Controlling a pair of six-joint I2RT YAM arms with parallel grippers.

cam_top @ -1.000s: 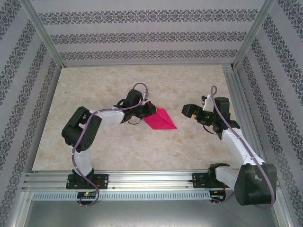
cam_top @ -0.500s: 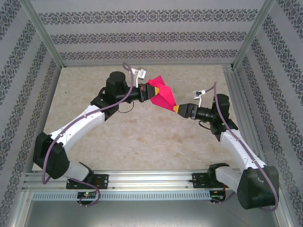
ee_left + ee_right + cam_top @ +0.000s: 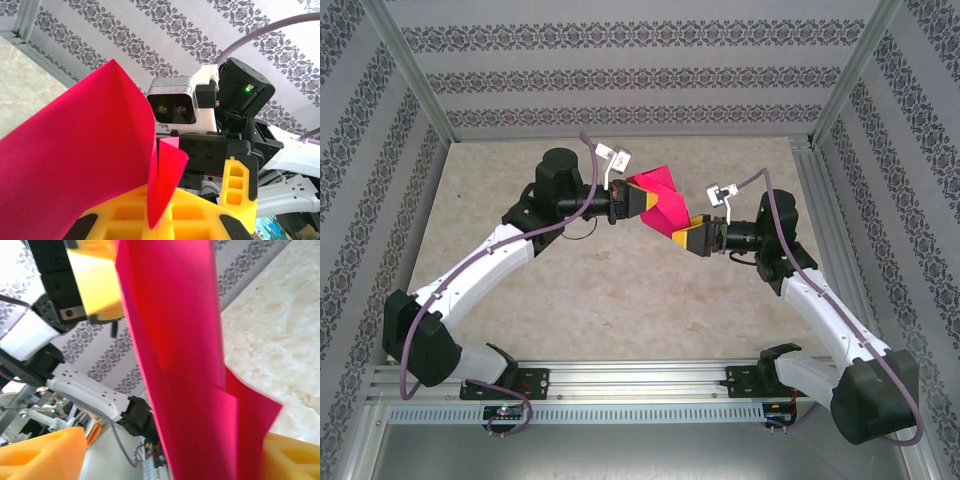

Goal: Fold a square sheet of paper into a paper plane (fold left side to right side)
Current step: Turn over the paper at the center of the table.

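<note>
The folded paper (image 3: 663, 196) hangs tilted from my left gripper, so next my right gripper grips its lower tip (image 3: 673, 226) and sets the paper down before the next fold.
The magenta-pink sheet of paper (image 3: 658, 198), folded into a pointed wedge, hangs in the air above the table between both arms. My left gripper (image 3: 636, 200) is shut on its left end; in the left wrist view the folded paper (image 3: 75, 150) rises out of the closed yellow fingers (image 3: 125, 215). My right gripper (image 3: 693, 234) sits at the wedge's lower right tip. In the right wrist view the paper (image 3: 180, 340) runs down between the two orange fingers (image 3: 40, 455), which stand well apart. The paper lies close to the right-hand finger.
The beige marble-look table (image 3: 570, 290) lies below the arms. Patterned walls and metal frame posts (image 3: 415, 75) close it in on three sides. The two grippers face each other about a paper's length apart, with the right wrist camera (image 3: 172, 100) close to the left gripper.
The left arm lifted the paper off the table and stretched toward the back. The right gripper moved in around the paper's lower tip and its fingers have narrowed somewhat.
</note>
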